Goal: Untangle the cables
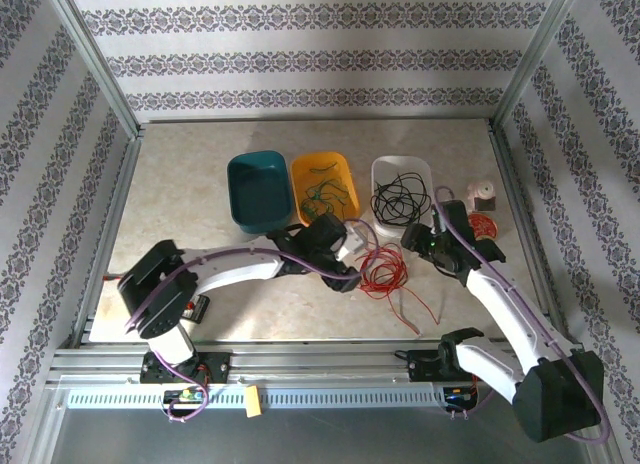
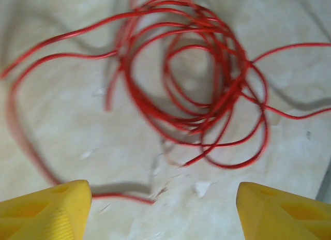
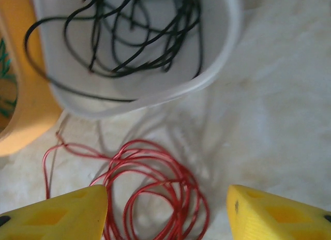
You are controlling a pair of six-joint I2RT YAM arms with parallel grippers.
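Observation:
My gripper will bring a separate red cable free when it pulls and leave other red cable behind, because several loose ends (image 2: pixel 150 200) stick out of the red coil (image 1: pixel 383 272).
A loose coil of red cable (image 1: pixel 383 269) lies on the table between my two grippers. In the left wrist view the red cable (image 2: pixel 207 95) is spread ahead of my left gripper (image 2: pixel 164 209), whose yellow fingertips (image 2: pixel 46 209) stand wide apart with a red cable end between them. One red end lies by the left fingertip. My right gripper (image 3: pixel 168 214) hangs open above the red cable (image 3: pixel 155 188). A black cable (image 3: pixel 139 38) lies in the white bin (image 3: pixel 222 59). A green cable (image 1: pixel 330 192) sits in the yellow bin (image 1: pixel 300 169).
A teal bin (image 1: pixel 240 174) stands left of the yellow bin. A small spool (image 1: pixel 485 194) and a second red coil (image 1: pixel 484 224) lie at the right edge of the table, behind the right arm. The enclosure frame borders the table.

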